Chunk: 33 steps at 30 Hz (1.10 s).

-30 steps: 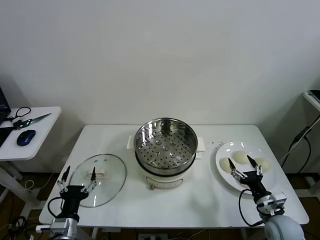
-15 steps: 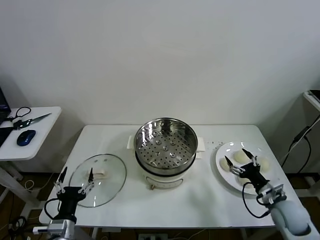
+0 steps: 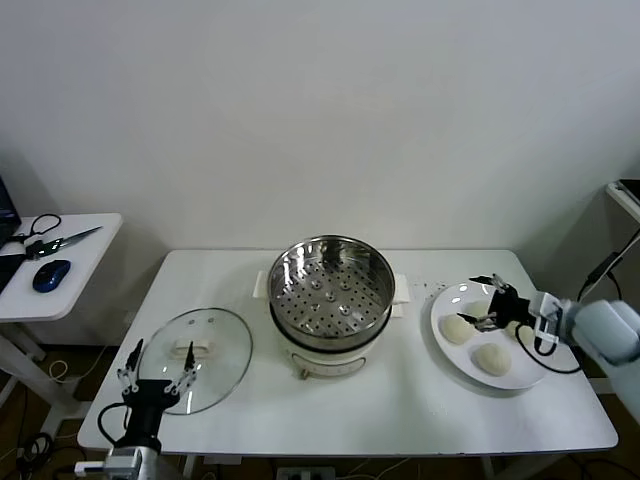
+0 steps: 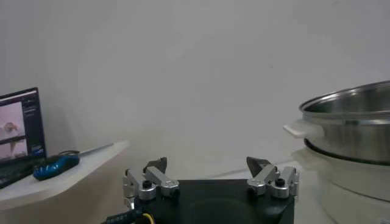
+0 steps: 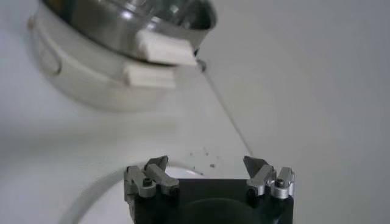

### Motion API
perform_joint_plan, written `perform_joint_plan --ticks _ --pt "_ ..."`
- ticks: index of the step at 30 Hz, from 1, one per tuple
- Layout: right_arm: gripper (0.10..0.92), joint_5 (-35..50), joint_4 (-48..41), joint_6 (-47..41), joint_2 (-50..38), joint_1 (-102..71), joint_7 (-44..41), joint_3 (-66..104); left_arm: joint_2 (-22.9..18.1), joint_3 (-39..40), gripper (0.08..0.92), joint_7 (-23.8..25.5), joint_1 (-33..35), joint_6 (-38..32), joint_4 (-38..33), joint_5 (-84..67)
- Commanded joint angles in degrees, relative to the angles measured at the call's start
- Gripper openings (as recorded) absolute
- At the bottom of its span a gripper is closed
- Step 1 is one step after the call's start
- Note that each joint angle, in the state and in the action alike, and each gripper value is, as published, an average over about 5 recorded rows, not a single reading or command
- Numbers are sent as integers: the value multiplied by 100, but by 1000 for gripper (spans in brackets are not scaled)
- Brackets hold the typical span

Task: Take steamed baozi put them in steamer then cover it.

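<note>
The far baozi (image 3: 479, 308) will come free by itself when I lift it and the others will stay put, because clear white gaps (image 3: 475, 346) show between the baozi.
The steamer (image 3: 330, 295), a shiny steel pot with an empty perforated tray, stands mid-table; it also shows in the left wrist view (image 4: 353, 134) and the right wrist view (image 5: 122, 36). The glass cover (image 3: 196, 358) lies flat to its left. On the white plate (image 3: 525, 372) at the right, two baozi show plainly (image 3: 457, 329) (image 3: 491, 357); the others are partly hidden behind my right gripper (image 3: 490, 303). That gripper is open and empty over the plate's far part (image 5: 206, 164). My left gripper (image 3: 155, 368) is open and empty at the cover's front edge (image 4: 207, 165).
A side table (image 3: 60, 262) at the far left holds a blue mouse (image 3: 52, 274), scissors and a laptop (image 4: 21, 122). Bare white tabletop (image 3: 400, 395) lies in front of the steamer. A cable hangs at the right table edge.
My right arm has swung from the front edge round to the plate's right side, and its gripper now sits over the far buns. A front bun is uncovered. My left gripper barely shifted.
</note>
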Motion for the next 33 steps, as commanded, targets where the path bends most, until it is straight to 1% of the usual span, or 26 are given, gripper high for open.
perform_joint_plan --ticks 1,6,12,17,24,33 --pt "823 -996 -1379 494 -196 3822 -1427 -4192 3 29 823 -30 8 -109 42 -97" --pt "823 -1513 -2166 796 326 3995 -1438 -4583 59 -48 823 -33 -68 -37 78 -188" --pt "823 -1737 -2798 838 893 3603 -1377 -4309 140 -118 823 -39 -175 75 135 -229" --pt "823 -1984 -3354 924 1388 3232 -1231 -3767 191 -161 823 -44 -236 129 175 -248" --pt "823 -2404 -3897 1065 1853 2891 -1098 -3273 221 -209 823 -45 -254 140 232 -255" --pt "823 -2619 -4286 1146 2173 2680 -949 -2984 228 -212 823 -43 -265 147 272 -234"
